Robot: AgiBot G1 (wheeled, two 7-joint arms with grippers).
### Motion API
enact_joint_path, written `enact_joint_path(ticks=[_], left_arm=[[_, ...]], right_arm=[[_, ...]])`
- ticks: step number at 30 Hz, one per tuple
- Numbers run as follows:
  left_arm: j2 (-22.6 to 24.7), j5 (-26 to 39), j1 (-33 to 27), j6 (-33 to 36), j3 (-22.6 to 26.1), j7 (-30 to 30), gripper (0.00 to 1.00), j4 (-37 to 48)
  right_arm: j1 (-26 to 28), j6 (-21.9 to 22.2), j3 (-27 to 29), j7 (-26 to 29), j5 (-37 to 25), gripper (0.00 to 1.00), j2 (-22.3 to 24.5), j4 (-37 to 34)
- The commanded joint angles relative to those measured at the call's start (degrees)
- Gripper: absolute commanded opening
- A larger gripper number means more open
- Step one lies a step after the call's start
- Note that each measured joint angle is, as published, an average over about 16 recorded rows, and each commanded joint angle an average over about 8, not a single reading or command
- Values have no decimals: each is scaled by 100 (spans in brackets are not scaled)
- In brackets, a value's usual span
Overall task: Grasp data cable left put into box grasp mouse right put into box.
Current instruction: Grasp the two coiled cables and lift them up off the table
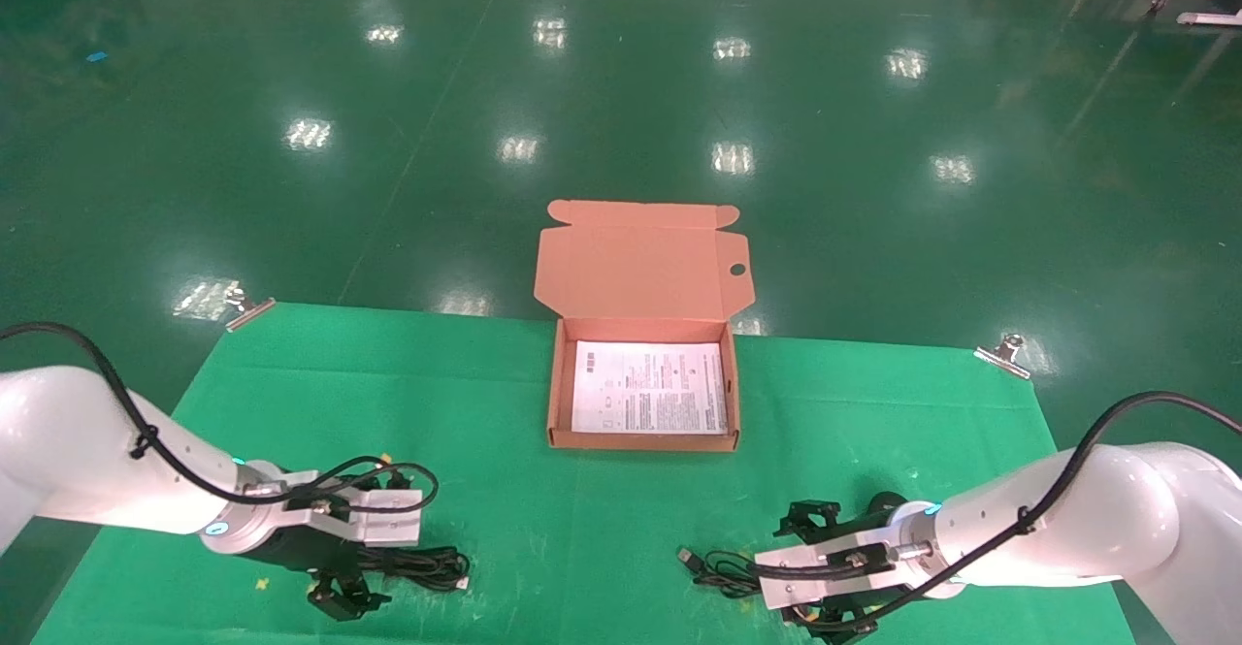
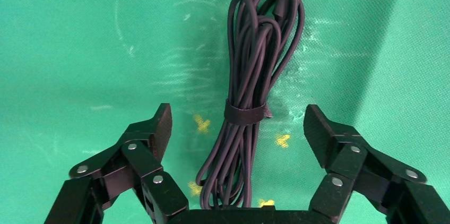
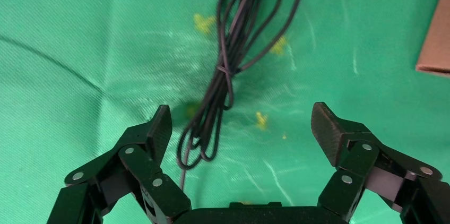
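Note:
I expect the hidden mouse to dangle and swing below when I lift the cord, because a strand of cord (image 3: 183,180) leads from the tied cord (image 3: 224,70) under my right gripper.
The data cable (image 2: 245,112), a long black coil tied at its middle, lies on the green cloth between the spread fingers of my left gripper (image 2: 237,120). In the head view the cable (image 1: 422,563) lies at the near left under the left gripper (image 1: 364,540). My right gripper (image 3: 241,123) is open above the mouse's thin loose cord (image 3: 225,70), which lies nearer one finger. The cord (image 1: 718,567) shows beside the right gripper (image 1: 820,572) in the head view. The mouse body is hidden. The open cardboard box (image 1: 555,393) stands at the middle with a white sheet inside.
The box lid (image 1: 640,257) stands up at the far side. A corner of the box (image 3: 438,38) shows in the right wrist view. Metal clips (image 1: 247,307) (image 1: 1004,354) hold the cloth's far corners. Small yellow marks (image 2: 201,124) dot the cloth.

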Motion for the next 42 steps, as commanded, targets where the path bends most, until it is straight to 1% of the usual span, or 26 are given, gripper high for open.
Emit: enact_joint_path(ticks=[1,25,29,32,35,39,42], left_arm=[[-5,-2,0,10,0,1,0,-19],[-25,2,-17,62,10,1,0,-87],[-82,27,-39,79,17,10,0,-143],[-277,78,-112,118,13,18,0,-410],[-596,115,-234,175,-29,-24,0,-895],[-990,115,-412,224,-139,-167,0,-1572],[-1165,128,-529,216,-219,-317,0,-1965]], right_arm=[[1,-19,0,2,7,0,4,16],[11,-88,-9,15,27,0,19,68],[72,-131,25,61,46,0,113,124],[193,-176,129,184,105,0,344,302],[348,-162,305,367,199,0,672,605],[534,-15,538,587,280,0,1015,988],[651,140,662,692,275,0,1130,1197]])
